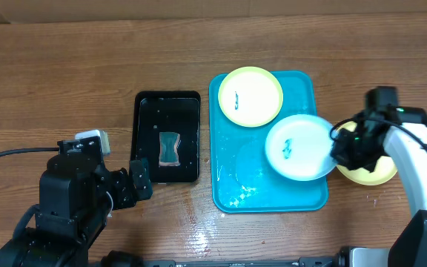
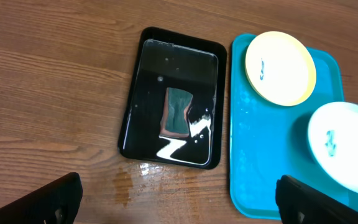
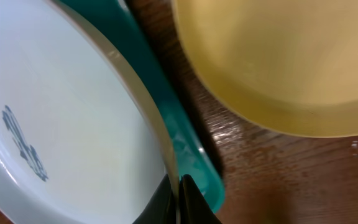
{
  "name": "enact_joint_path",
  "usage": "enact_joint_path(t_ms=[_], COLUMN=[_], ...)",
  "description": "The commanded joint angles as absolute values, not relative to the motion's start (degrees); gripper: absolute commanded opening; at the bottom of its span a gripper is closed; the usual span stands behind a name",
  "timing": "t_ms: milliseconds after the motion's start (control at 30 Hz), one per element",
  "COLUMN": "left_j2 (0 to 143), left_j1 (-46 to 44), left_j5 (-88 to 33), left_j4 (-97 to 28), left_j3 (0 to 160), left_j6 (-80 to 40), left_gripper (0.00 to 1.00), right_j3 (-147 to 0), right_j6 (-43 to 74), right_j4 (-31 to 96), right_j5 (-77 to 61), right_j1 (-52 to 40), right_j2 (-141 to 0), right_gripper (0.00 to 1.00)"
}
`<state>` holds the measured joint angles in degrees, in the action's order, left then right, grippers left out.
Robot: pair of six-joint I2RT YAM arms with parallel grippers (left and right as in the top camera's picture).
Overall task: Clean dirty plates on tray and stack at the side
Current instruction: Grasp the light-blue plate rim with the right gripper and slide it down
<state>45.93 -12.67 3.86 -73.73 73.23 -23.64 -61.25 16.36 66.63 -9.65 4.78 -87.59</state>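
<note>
The white plate still has a teal smear (image 1: 288,148) on it, so next my right gripper puts it down flat in the turquoise tray (image 1: 245,167) while my left gripper gets the sponge.
The turquoise tray (image 1: 232,178) lies at centre right. A yellow-green rimmed plate (image 1: 250,96) with a small teal smear sits at the tray's far end. My right gripper (image 1: 341,148) is shut on the right rim of the pale-blue white plate (image 1: 299,147), which has a teal smear and is held tilted over the tray's right edge. In the right wrist view the fingers (image 3: 178,199) pinch that rim (image 3: 73,124). A second yellow-green plate (image 1: 373,175) lies on the table right of the tray, under the arm. My left gripper (image 2: 176,199) is open and empty, near the black tray.
A small black tray (image 1: 143,141) holding water and a green-brown sponge (image 1: 170,147) stands left of the turquoise tray. Wet patches (image 1: 221,226) mark the table in front of both trays. A cable (image 1: 13,154) runs along the left side.
</note>
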Motion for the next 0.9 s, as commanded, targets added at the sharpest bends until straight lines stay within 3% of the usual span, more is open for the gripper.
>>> enact_joint_path(t_ms=[0, 133, 367, 433, 500, 867], left_j2=[46.02, 46.04, 46.04, 46.06, 46.06, 48.66], left_j1=[-12.67, -12.67, -12.67, -12.67, -12.67, -12.67], left_j5=[4.03, 4.03, 3.79, 3.77, 3.31, 0.38], left_j4=[-73.54, -73.54, -71.90, -70.26, -68.42, -67.24], left_j3=[74.08, 74.08, 74.08, 74.08, 74.08, 74.04], left_j6=[-23.57, -23.57, -25.06, -25.17, -25.61, -25.93], left_gripper=[1.00, 1.00, 1.00, 1.00, 1.00, 1.00], right_j3=[-57.63, -48.99, -44.75, -45.01, -45.69, -51.79], right_j6=[21.56, 31.62, 37.30, 39.07, 39.03, 28.08], right_j4=[64.93, 55.70, 45.23, 45.10, 45.93, 53.21], right_j5=[-10.59, -10.87, -11.68, -11.66, -11.27, -3.95], right_j1=[-0.34, -7.31, -15.51, -16.08, -16.05, -16.01], right_j2=[-87.11, -87.11, -87.09, -87.09, -86.87, -72.69], right_gripper=[0.04, 0.04, 0.04, 0.13, 0.22, 0.27])
